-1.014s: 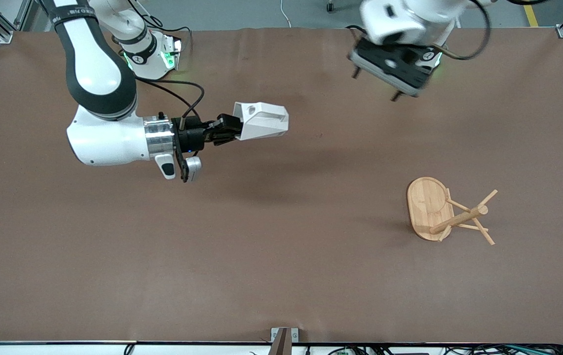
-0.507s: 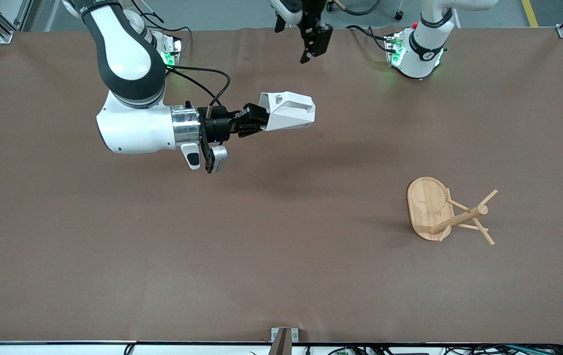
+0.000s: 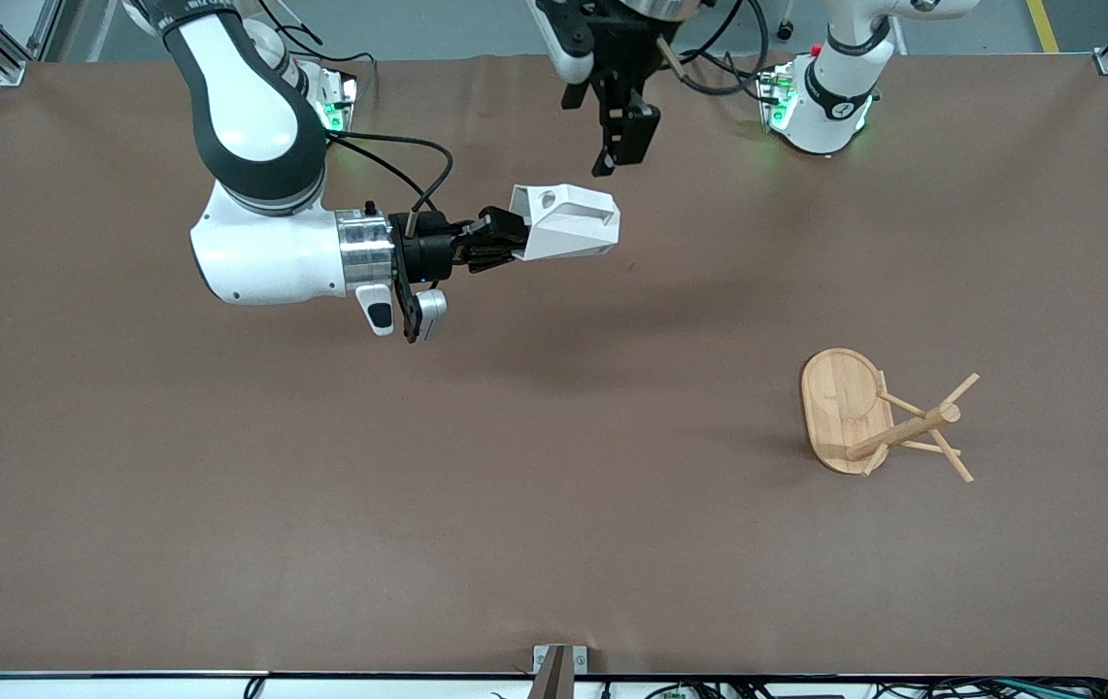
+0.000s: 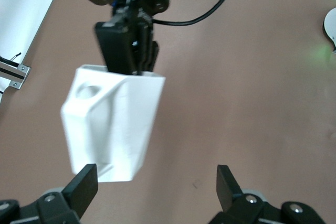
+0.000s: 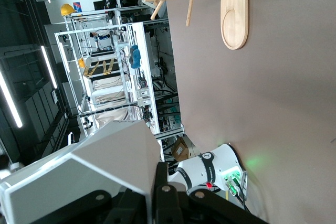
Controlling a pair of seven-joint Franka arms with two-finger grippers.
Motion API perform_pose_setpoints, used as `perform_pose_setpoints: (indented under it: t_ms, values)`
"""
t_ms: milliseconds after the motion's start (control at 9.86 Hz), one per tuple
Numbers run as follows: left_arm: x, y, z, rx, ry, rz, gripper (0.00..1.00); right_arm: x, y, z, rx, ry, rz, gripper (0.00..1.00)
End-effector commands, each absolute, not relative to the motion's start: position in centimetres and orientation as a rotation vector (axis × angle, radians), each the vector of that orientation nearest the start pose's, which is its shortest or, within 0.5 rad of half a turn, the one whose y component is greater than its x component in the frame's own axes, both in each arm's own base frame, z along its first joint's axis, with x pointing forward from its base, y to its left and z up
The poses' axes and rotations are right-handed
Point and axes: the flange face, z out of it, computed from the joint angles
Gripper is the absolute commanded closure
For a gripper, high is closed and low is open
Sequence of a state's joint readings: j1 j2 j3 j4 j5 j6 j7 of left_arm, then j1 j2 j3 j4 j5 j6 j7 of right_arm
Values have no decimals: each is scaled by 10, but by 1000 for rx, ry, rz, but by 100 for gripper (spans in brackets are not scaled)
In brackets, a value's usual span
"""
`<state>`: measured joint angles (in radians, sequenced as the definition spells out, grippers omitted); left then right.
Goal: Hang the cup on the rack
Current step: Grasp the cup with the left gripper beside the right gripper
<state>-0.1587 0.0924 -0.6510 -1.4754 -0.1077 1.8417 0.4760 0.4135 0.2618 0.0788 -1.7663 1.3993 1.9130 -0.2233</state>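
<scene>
The bamboo rack's oval base (image 3: 840, 402) stretches out below a peg, so I expect the rack (image 3: 908, 431) to keep standing upright when I hang the white faceted cup there.
My right gripper (image 3: 505, 238) is shut on the rim of the white faceted cup (image 3: 568, 221) and holds it sideways in the air over the middle of the table, its pierced handle tab facing up. The cup also shows in the left wrist view (image 4: 113, 124) and the right wrist view (image 5: 89, 177). My left gripper (image 3: 617, 160) hangs open and empty just above the cup, apart from it; its fingers (image 4: 84, 184) stand wide in its own view. The bamboo rack (image 3: 889, 417) stands upright on its oval base (image 3: 840, 408) toward the left arm's end, nearer the front camera.
The brown table cover (image 3: 418, 485) is bare around the rack. Both arm bases (image 3: 816, 97) stand along the table's edge farthest from the front camera. Black cables (image 3: 398, 175) trail from the right wrist.
The right arm carried the cup a little toward the left arm's end, then held still. The left arm swung in from over its base and came down to just above the cup.
</scene>
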Motion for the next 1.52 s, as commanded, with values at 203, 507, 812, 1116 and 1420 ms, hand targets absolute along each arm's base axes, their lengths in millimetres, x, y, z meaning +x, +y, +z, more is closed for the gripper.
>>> perform_pose_setpoints:
  t_ms: [203, 507, 812, 1116, 1420]
  values:
    - [464, -412, 619, -2687, 2114, -371, 0, 531, 362, 458, -1836, -47, 316, 99]
    - [471, -423, 599, -2672, 2173, -354, 0, 529, 365, 461, -1836, -49, 317, 99]
    - [483, -427, 583, -2635, 2238, -386, 0, 529, 365, 465, -1832, -49, 316, 99]
    - [490, -429, 566, -2660, 2248, -344, 3, 528, 365, 469, -1831, -41, 320, 99]
    - [490, -430, 564, -2639, 2269, -341, 57, 528, 366, 470, -1829, -41, 321, 99]
